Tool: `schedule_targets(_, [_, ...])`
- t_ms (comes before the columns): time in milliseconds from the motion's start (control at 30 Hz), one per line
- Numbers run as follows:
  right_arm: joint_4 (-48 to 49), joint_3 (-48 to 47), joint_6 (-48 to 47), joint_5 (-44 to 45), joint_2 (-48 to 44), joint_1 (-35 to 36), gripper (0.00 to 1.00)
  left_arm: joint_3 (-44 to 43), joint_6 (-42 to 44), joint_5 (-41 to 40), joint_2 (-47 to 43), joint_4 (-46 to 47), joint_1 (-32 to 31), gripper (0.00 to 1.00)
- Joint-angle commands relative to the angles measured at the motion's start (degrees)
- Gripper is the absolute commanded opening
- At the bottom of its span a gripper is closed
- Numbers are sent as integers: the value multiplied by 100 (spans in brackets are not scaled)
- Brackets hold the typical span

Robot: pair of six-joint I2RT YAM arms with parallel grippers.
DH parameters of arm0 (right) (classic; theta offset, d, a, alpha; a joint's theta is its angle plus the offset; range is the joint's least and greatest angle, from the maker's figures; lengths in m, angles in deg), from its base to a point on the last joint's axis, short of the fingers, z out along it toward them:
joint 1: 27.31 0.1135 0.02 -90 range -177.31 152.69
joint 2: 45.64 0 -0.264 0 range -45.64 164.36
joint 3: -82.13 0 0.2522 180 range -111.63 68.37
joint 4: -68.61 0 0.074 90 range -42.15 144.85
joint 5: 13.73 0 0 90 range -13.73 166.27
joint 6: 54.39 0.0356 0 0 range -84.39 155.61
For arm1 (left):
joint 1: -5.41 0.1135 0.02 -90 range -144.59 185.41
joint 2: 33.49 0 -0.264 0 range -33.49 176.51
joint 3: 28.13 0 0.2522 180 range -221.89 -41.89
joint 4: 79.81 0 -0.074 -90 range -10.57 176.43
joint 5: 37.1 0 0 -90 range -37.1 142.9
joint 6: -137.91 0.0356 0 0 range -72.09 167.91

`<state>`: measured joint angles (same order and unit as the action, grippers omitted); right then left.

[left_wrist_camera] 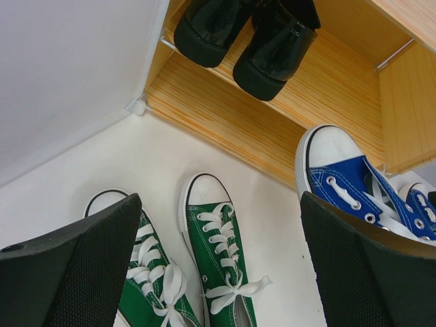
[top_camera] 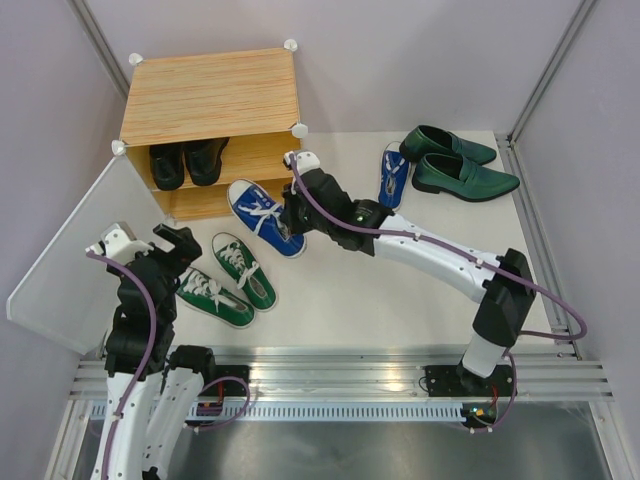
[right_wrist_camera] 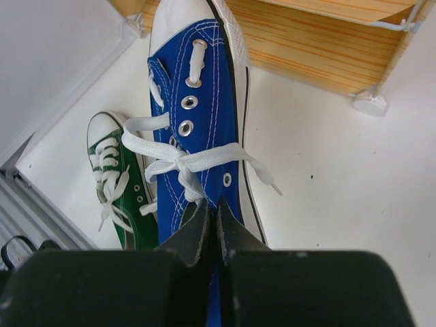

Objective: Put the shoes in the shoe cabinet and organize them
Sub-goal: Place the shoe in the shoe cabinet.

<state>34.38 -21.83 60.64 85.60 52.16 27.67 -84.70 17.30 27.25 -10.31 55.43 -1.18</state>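
Note:
My right gripper should keep going to the free upper shelf (top_camera: 258,158) beside the black boots and let go there, because the blue sneaker's toe (top_camera: 240,190) is facing the cabinet.
The blue sneaker (top_camera: 258,212) is held up off the table with its toe at the shoe cabinet's (top_camera: 210,95) lower shelf. My right gripper (top_camera: 290,212) is shut on that shoe's heel edge (right_wrist_camera: 201,102), the jaws pressed together at its collar (right_wrist_camera: 216,211). A second blue sneaker (top_camera: 393,175) lies to the right. Shiny black boots (top_camera: 187,160) stand on the upper shelf (left_wrist_camera: 272,48). Two green sneakers (top_camera: 245,270) lie side by side below my left gripper (top_camera: 150,242), which hovers open and empty above them (left_wrist_camera: 218,204). The dark-green loafers (top_camera: 460,165) sit at the back right.
The frosted door (top_camera: 70,260) hangs open at the left, close beside my left arm. A white corner connector (right_wrist_camera: 370,103) marks the cabinet's right foot. Grey walls close in both sides, and a metal rail (top_camera: 330,370) runs along the near edge.

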Motion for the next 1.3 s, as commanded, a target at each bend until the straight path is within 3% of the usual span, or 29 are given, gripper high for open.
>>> schedule_targets(0, [465, -700, 597, 491, 186, -84, 1, -176, -50, -89, -41, 68, -62, 100])
schedule_targets(600, [1054, -1966, 1829, 1221, 1522, -313, 1, -158, -50, -116, -50, 59, -299, 100])
schedule_targets(900, [1124, -2468, 2479, 2003, 2041, -313, 1, -158, -50, -125, -50, 68, -422, 100])
schedule_targets(1267, [1238, -3179, 2655, 2153, 2709, -321, 1, -149, -41, -116, -59, 77, -492, 100])
